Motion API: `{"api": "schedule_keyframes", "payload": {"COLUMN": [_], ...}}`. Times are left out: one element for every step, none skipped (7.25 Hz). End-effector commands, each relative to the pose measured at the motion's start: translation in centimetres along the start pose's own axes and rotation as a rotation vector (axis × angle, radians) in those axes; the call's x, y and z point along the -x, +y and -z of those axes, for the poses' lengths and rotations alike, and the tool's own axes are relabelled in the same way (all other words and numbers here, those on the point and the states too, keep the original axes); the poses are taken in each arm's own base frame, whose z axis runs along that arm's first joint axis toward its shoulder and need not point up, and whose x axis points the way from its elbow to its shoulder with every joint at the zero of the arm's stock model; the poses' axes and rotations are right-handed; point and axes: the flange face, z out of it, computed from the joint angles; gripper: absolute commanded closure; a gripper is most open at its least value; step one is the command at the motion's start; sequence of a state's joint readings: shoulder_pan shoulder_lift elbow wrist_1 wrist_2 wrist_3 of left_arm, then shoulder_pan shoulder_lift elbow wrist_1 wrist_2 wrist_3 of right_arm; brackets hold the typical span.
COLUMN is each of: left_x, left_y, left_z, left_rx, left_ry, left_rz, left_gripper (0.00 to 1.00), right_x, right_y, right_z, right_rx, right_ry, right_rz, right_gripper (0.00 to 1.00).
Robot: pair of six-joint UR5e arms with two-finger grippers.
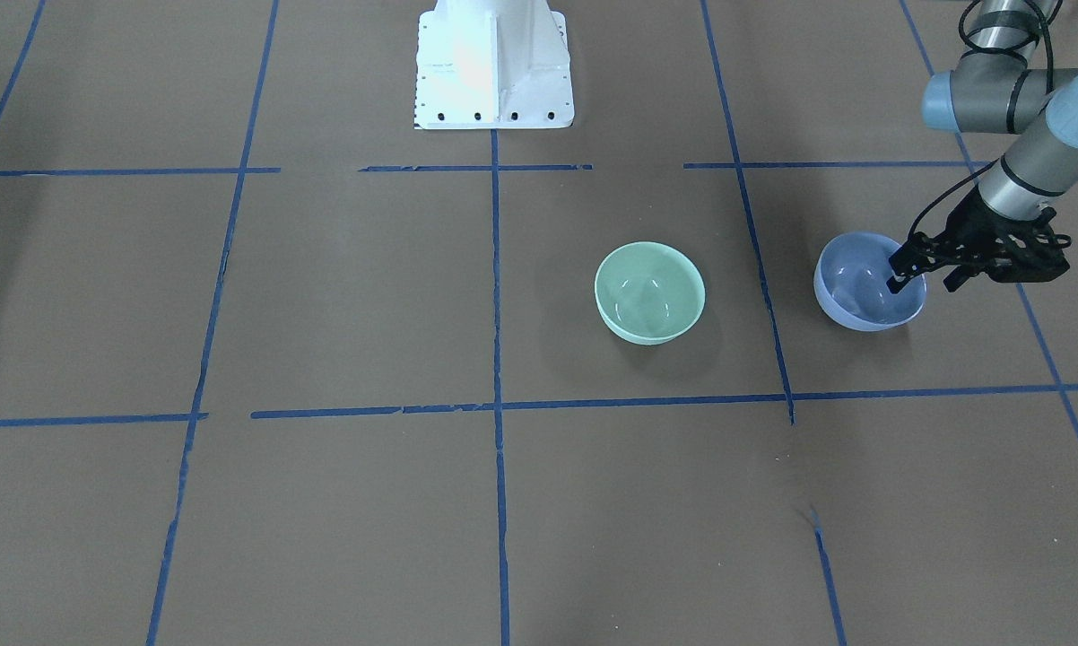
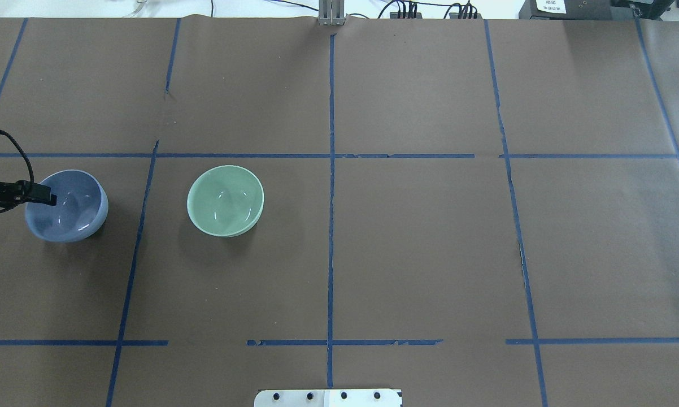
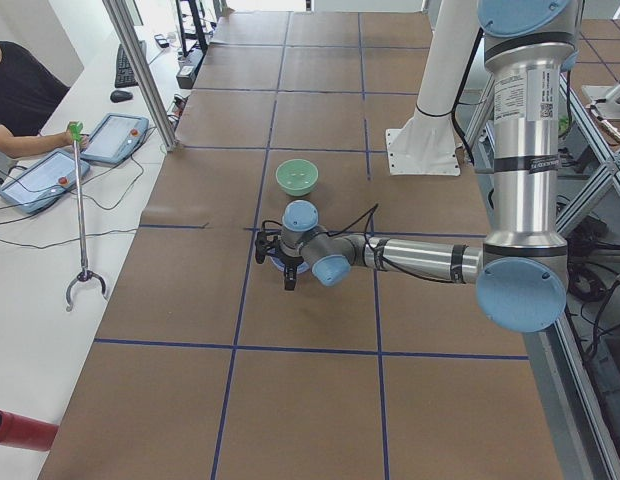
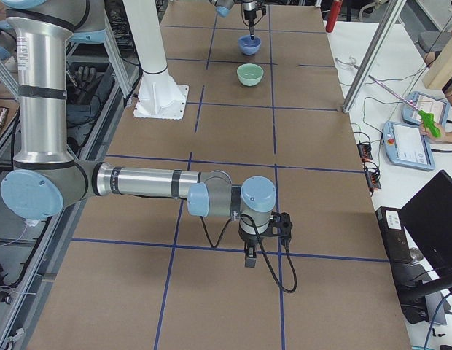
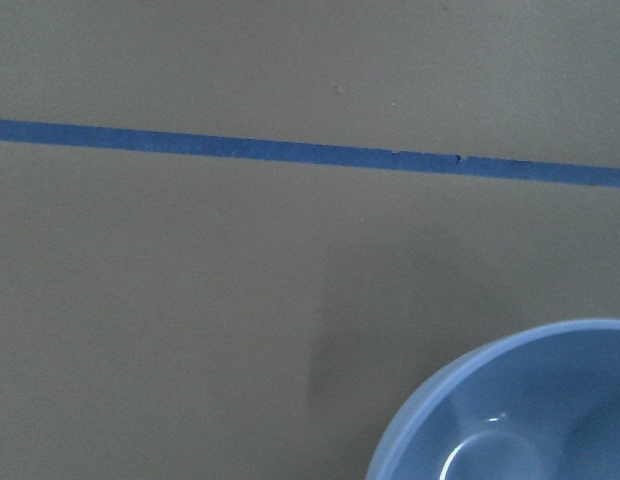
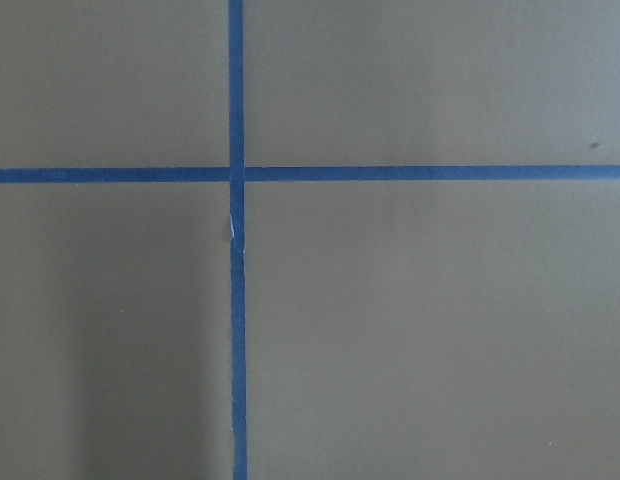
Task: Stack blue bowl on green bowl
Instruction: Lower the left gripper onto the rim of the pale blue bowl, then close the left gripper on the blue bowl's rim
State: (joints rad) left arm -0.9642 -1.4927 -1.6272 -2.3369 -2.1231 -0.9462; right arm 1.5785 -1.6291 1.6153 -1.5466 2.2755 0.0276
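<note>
I expect the blue bowl (image 1: 869, 282) to sit deep in the green bowl, with the rims almost together, when I lower it, because the green bowl's empty opening (image 1: 650, 291) matches the blue bowl's size.
The blue bowl (image 1: 862, 289) stands upright on the brown table near the robot's left side; it also shows in the overhead view (image 2: 71, 209) and the left wrist view (image 5: 520, 410). The green bowl (image 1: 649, 292) stands upright and empty about a bowl's width from it, toward the table's middle (image 2: 225, 200). My left gripper (image 1: 923, 283) is open and straddles the blue bowl's outer rim, one finger (image 2: 46, 198) inside the bowl and the other outside. My right gripper (image 4: 251, 257) hovers over bare table far from both bowls; I cannot tell whether it is open or shut.
The robot's white pedestal (image 1: 494, 72) stands at the table's robot side. Blue tape lines (image 2: 331, 198) divide the brown surface into squares. A side bench with tablets (image 3: 40, 175) and a grabber tool (image 3: 80, 220) lies along the table's long side.
</note>
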Motion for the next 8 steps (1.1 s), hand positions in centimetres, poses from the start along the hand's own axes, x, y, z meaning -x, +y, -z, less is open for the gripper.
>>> {"api": "schedule_keyframes", "payload": {"left_x": [0.7,1.2,1.2,1.3,0.8,0.6,-0.7,0.2], "left_y": [0.8,1.3,1.5,1.5,1.6,3.4,4.6,5.1], "left_z": [0.1,0.3,0.5,0.5,1.4,3.4,5.9,8.7], "left_rx": [0.0,-0.005,-0.005,-0.004,0.002,0.057,0.104,0.1], "left_ry": [0.003,0.014,0.017,0.018,0.04,0.093,0.165,0.191], "left_rz": [-0.012,-0.02,-0.021,-0.021,-0.024,-0.027,-0.041,-0.02], "left_gripper": [0.64,0.88,1.0,1.0,1.0,1.0,1.0,1.0], "right_x": [0.0,0.0,0.0,0.0,0.0,0.0,0.0,0.0], "right_y": [0.0,0.0,0.0,0.0,0.0,0.0,0.0,0.0], "right_z": [0.0,0.0,0.0,0.0,0.0,0.0,0.0,0.0], "right_rx": [0.0,0.0,0.0,0.0,0.0,0.001,0.0,0.0], "right_ry": [0.001,0.001,0.001,-0.001,0.001,-0.001,0.001,-0.001], "right_rz": [0.0,0.0,0.0,0.0,0.0,-0.001,0.0,0.0], "right_gripper": [0.0,0.0,0.0,0.0,0.0,0.0,0.0,0.0]}}
